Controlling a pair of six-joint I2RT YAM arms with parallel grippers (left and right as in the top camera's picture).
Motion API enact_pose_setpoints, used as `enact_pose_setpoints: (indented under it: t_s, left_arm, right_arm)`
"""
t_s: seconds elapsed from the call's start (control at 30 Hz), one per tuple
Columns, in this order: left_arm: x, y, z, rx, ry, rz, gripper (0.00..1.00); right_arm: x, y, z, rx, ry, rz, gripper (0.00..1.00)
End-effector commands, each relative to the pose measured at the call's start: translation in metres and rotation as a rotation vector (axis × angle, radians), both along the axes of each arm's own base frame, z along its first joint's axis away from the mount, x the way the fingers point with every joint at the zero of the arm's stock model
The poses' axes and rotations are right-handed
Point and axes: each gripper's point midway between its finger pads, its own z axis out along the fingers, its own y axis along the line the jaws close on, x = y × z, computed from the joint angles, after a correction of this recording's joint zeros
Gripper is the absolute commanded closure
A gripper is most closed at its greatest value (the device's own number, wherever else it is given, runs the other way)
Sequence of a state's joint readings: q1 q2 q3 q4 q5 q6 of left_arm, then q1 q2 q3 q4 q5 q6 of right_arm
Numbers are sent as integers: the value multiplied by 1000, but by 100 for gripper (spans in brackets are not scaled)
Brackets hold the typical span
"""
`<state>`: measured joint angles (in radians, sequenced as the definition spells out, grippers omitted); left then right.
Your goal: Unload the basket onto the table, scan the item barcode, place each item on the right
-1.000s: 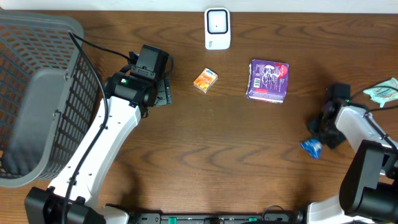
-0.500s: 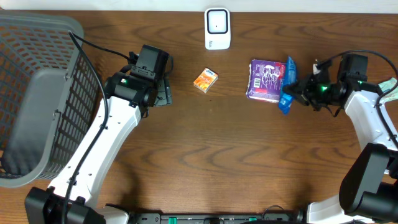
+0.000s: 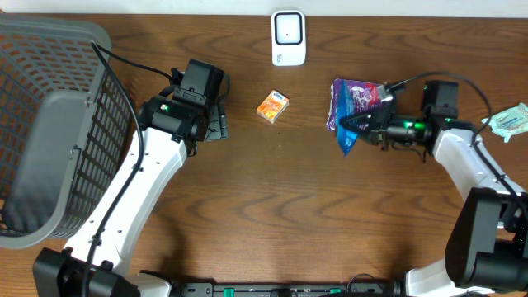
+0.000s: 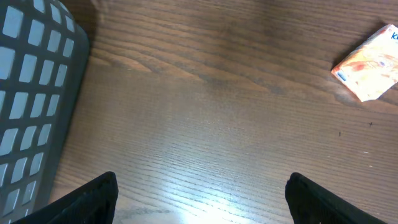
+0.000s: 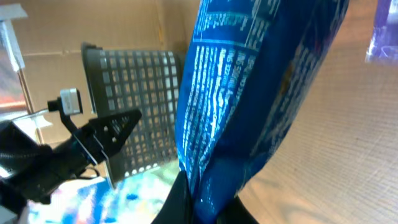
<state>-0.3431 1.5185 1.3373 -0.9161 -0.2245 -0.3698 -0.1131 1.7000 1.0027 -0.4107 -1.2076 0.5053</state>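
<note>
I should put the blue packet down on the open wood (image 3: 334, 175) with my right gripper and take hold of the packet's long side before scanning, because it hangs slanted from its pinched end (image 5: 208, 191).
A blue packet (image 3: 350, 134) hangs above the table with my right gripper (image 3: 369, 129) shut on its end. It hangs over the purple pack (image 3: 356, 96), partly covering it. In the right wrist view the blue packet (image 5: 261, 93) fills the middle, printed side showing, pinched at the bottom by the right gripper (image 5: 205, 208). The white scanner (image 3: 289, 37) stands at the back edge, apart from the packet. My left gripper (image 3: 217, 122) is open over bare wood; in its wrist view the left gripper (image 4: 199, 205) has nothing between its fingertips (image 4: 93, 199).
A grey basket (image 3: 49, 124) fills the left side, its wall close to the left arm. A small orange box (image 3: 272, 106) lies between the arms, the same orange box (image 4: 370, 62) at the left wrist view's top right. A teal packet (image 3: 507, 121) lies at the right edge.
My right arm has swung from the table's lower right up and to the left, carrying the blue packet over the purple pack. The left arm has not moved.
</note>
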Motion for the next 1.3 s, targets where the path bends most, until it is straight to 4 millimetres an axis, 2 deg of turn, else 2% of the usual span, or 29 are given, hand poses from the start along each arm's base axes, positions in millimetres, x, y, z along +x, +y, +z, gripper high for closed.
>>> enact_pose_setpoints:
  t_s: [0.0, 0.1, 0.2, 0.27, 0.33, 0.47, 0.6, 0.73, 0.87, 0.97, 1.17, 1.23, 1.27]
  left_arm:
    - [2, 3, 1, 14, -6, 17, 14]
    - [2, 3, 1, 14, -6, 17, 14]
    - [2, 3, 1, 14, -6, 17, 14]
    - [2, 3, 1, 14, -6, 17, 14]
    - [2, 3, 1, 13, -6, 17, 14]
    - [2, 3, 1, 13, -6, 17, 14]
    - [2, 3, 1, 14, -6, 17, 14]
    - [2, 3, 1, 14, -6, 17, 14]
    - [2, 3, 1, 13, -6, 17, 14]
    - [2, 3, 1, 13, -6, 17, 14]
    - [2, 3, 1, 14, -6, 17, 14]
    - [2, 3, 1, 14, -6, 17, 14]
    - [2, 3, 1, 14, -6, 17, 14]
  right_arm:
    - [-3, -3, -14, 15, 108, -54, 99]
    - [-1, -19, -37, -60, 120, -126, 99]
    - [-3, -44, -62, -145, 140, -208, 90]
    - [-5, -61, -72, -181, 132, -244, 69]
    - [-5, -76, -73, -197, 97, -261, 40]
    - [-5, -99, -74, -211, 86, -312, 37]
    - [-2, -116, -73, -224, 98, -359, 46]
    - [3, -114, -58, -270, 54, -319, 47]
    - [5, -110, -49, -431, 29, -250, 39]
    - [8, -98, -46, -561, 9, -176, 32]
    - [3, -57, -65, -747, -56, 3, 22]
    - [1, -48, -75, -839, -106, 84, 15]
    - [1, -48, -80, -891, -120, 109, 15]
